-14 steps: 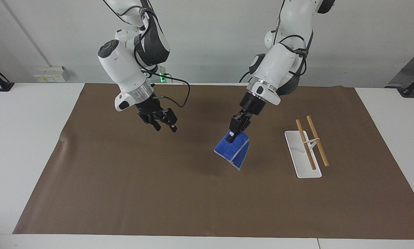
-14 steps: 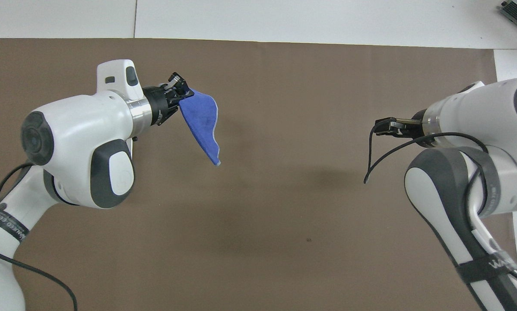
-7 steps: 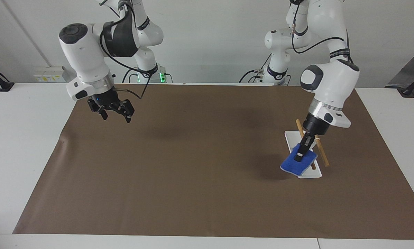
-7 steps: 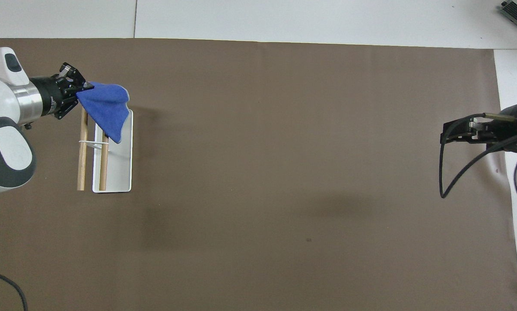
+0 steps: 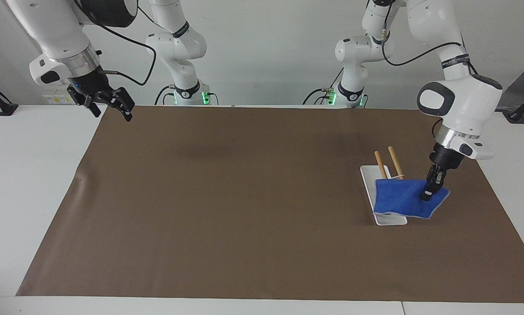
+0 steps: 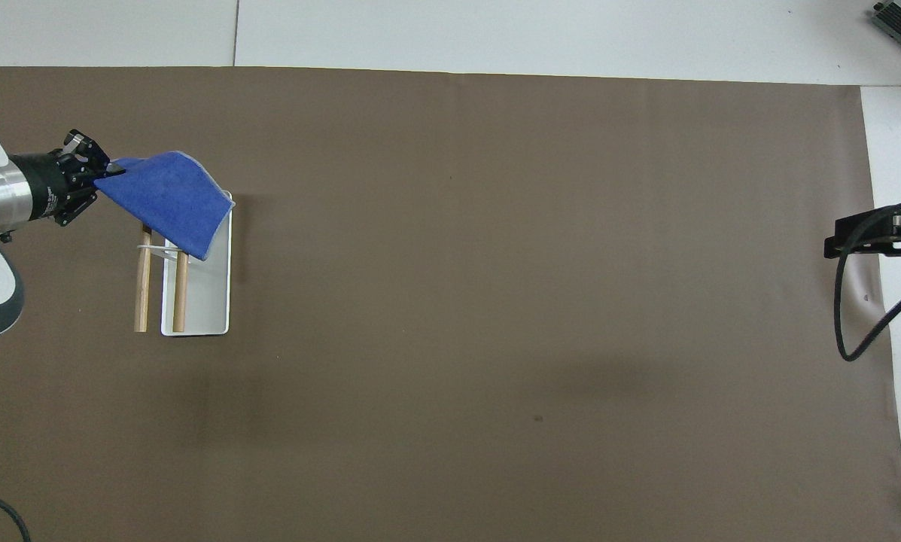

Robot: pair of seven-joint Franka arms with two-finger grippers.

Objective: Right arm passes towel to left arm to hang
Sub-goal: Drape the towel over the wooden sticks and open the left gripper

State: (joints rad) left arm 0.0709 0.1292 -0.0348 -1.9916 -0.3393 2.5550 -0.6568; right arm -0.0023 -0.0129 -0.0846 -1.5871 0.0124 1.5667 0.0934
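Observation:
The towel lies at a slant across the rack's rods (image 6: pixel 172 200). Next, my left gripper swings the towel corner it holds toward the rods' uncovered ends (image 6: pixel 143 312) and straightens the towel before it opens.
The bright-blue towel (image 5: pixel 401 199) lies spread over the two wooden rods (image 5: pixel 382 161) of a small rack with a white base (image 5: pixel 369 180), toward the left arm's end of the table. My left gripper (image 5: pixel 427 194) is shut on the towel's corner, just off the rack's outer side. In the overhead view the towel (image 6: pixel 168 199) covers the rods' (image 6: pixel 143 293) farther ends, with the left gripper (image 6: pixel 105 172) at its corner. My right gripper (image 5: pixel 113 111) is open and empty, raised over the mat's corner at the right arm's end; it also shows in the overhead view (image 6: pixel 834 242).
A brown mat (image 5: pixel 244 197) covers most of the white table (image 5: pixel 29 175). The rack's white base (image 6: pixel 205 297) stands on the mat. A black cable (image 6: pixel 860 316) hangs from the right arm's wrist.
My left gripper carried the towel from mid-table to the rack and drew it across the rods. My right gripper drew back and rose toward its own end of the table.

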